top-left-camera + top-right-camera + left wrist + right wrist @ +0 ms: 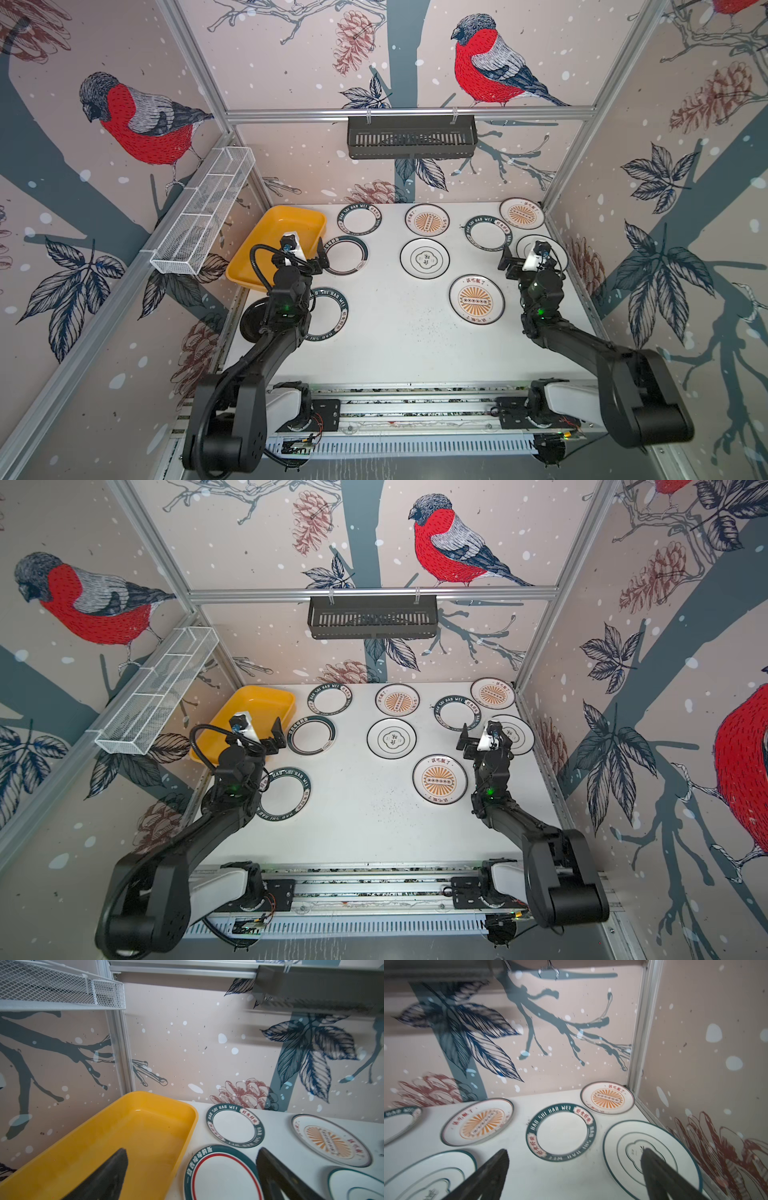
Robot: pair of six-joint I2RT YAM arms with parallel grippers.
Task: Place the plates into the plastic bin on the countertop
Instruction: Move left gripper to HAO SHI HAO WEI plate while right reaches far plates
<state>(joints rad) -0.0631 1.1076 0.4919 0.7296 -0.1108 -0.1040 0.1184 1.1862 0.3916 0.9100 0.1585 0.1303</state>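
My left gripper is reaching past the lettered ring plate [286, 793], and the plate lies under my left arm, so next I pull back and pinch its near rim [273, 818].
Several round plates lie flat on the white countertop [395, 345]. They include a red-lined ring plate [345, 255] [220, 1176], an emblem plate [424, 258] and a sunburst plate [476, 299]. A black plate [251, 322] sits half under the left arm. The yellow plastic bin [270, 230] [133, 1126] stands empty at the back left. My left gripper [321, 255] [191, 1151] hangs open and empty over the bin's right rim and the red-lined plate. My right gripper [508, 264] [575, 1151] is open and empty beside another emblem plate [652, 1147] near the right wall.
A white wire-mesh basket [203, 212] hangs on the left wall above the bin. A black slotted rack [411, 137] hangs on the back rail. Walls close in the back, left and right. A lettered ring plate [330, 316] lies partly under the left arm.
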